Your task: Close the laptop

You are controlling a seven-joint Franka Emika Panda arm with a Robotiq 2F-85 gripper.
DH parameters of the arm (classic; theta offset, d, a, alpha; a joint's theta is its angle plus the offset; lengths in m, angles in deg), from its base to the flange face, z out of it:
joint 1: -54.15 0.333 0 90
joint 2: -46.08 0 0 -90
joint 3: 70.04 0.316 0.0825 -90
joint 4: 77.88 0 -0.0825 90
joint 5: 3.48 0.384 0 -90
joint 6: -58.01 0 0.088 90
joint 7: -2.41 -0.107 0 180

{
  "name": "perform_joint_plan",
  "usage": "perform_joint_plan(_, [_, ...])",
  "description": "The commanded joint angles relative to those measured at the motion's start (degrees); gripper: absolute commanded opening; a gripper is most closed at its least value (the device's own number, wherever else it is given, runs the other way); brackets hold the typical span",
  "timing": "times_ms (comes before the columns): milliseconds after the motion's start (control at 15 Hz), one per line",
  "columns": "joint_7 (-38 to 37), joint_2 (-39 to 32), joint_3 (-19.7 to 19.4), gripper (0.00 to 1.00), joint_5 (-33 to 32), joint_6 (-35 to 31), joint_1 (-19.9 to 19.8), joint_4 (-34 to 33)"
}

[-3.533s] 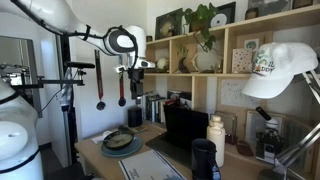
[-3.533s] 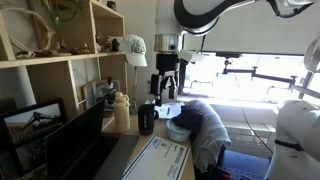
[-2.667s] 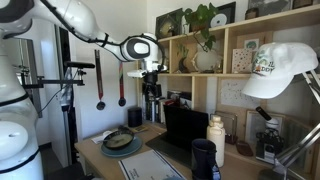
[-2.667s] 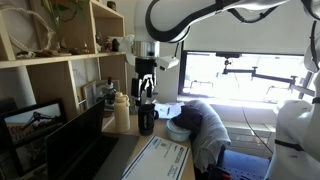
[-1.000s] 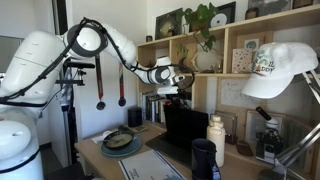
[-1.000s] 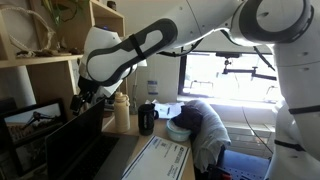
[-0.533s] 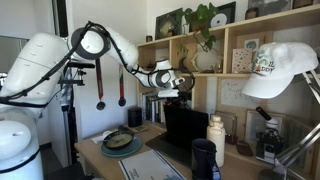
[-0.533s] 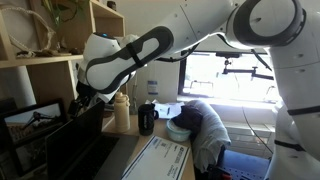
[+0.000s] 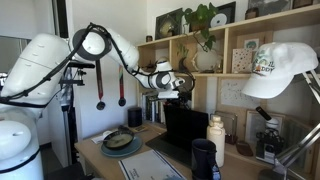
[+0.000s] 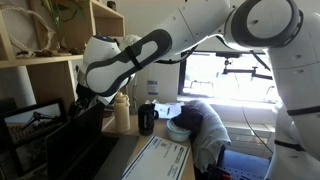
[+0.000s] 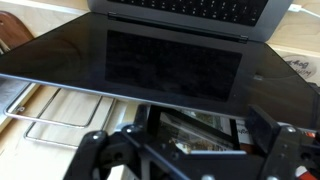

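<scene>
The robot's gripper is behind the screen's top edge [image 11: 165,98] and the shelves are close behind, so the gripper should sweep forward and fold the screen down over the keyboard [image 11: 190,10].
The laptop [image 9: 185,127] is a thin black one that stands open on the wooden desk in front of the shelves; it also shows at the lower left in an exterior view [image 10: 72,148]. In the wrist view its dark screen [image 11: 170,60] fills the upper half, with the keyboard along the top edge. My gripper [image 9: 170,84] hangs just above and behind the screen's top edge, and in an exterior view [image 10: 86,99] it sits at that edge. In the wrist view the gripper [image 11: 190,145] has its fingers wide apart, open and empty, with the screen edge close in front.
A plate [image 9: 120,142] sits on the desk's near left. A black mug [image 9: 203,158] and a white bottle [image 9: 215,134] stand right of the laptop. Wall shelves [image 9: 225,50] rise close behind. A grey cloth [image 10: 205,128] and a paper sheet [image 10: 155,157] lie farther along.
The arm swung in from above the desk to the laptop's top edge. Over the last second the gripper shifted slightly lower and closer to the screen; the screen angle looks unchanged.
</scene>
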Motion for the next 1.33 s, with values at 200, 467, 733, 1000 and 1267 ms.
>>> perform_joint_plan(200, [-0.8, -0.6, 0.6, 1.0, 0.4, -0.7, -0.7, -0.8])
perform_joint_plan(467, [-0.5, -0.4, 0.8, 1.0, 1.0, -0.8, -1.0, -2.1])
perform_joint_plan(733, [-0.3, -0.8, 1.1, 1.0, 1.5, -1.0, -1.3, -3.9])
perform_joint_plan(1000, [0.3, -1.7, 1.6, 1.0, 2.9, -1.5, -1.9, -4.5])
perform_joint_plan(1267, [0.6, -3.6, 2.4, 1.0, 4.2, -1.8, -2.6, -5.1])
